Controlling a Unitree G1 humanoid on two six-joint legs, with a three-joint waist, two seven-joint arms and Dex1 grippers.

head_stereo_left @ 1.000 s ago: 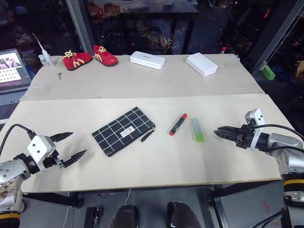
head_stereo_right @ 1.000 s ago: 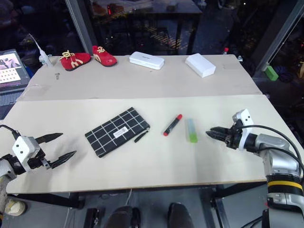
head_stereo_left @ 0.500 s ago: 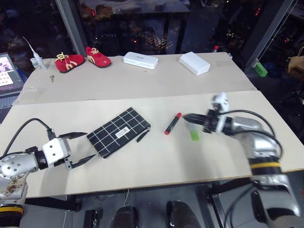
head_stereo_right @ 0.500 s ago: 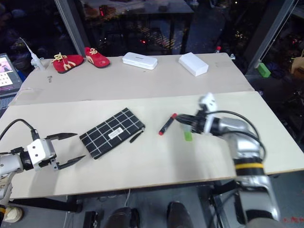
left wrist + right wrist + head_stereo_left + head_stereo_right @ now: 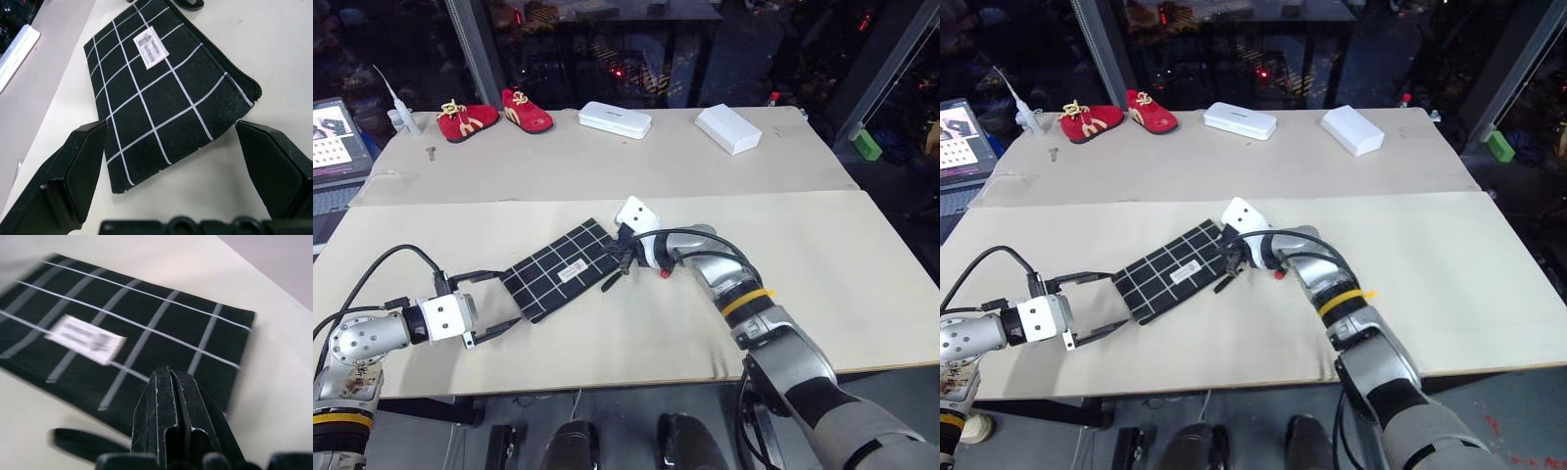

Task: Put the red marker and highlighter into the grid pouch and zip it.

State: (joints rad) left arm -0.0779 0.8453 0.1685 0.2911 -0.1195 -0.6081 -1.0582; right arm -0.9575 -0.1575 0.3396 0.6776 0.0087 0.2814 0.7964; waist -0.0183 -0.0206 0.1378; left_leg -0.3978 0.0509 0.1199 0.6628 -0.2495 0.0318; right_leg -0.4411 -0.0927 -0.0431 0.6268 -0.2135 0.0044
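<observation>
I expect the grid pouch [image 5: 560,269] to gape open from the zipper's far end when I pull back the strap [image 5: 611,282], because the strap sits at that end.
The grid pouch [image 5: 563,269] lies flat and slanted on the front board. Its dark zipper pull strap [image 5: 612,282] trails from the right end. My right gripper [image 5: 624,258] is shut and empty, with its tips over that right end, just above the strap [image 5: 83,443]. My left gripper [image 5: 494,304] is open, and its fingers [image 5: 73,171] straddle the pouch's [image 5: 161,107] left end. Of the red marker, a small red tip [image 5: 663,275] peeks out beside my right forearm; the arm covers its other parts. The highlighter is hidden.
On the far board sit two red shoes [image 5: 494,116] and two white boxes [image 5: 616,119] [image 5: 728,128]. A laptop [image 5: 333,132] stands at the far left. A green block [image 5: 867,145] lies off the table at the right. A seam divides the two boards.
My right arm swung left across the table, from its right side to the pouch's zipper end, and its fingers closed. My left gripper edged right to the pouch's left end.
</observation>
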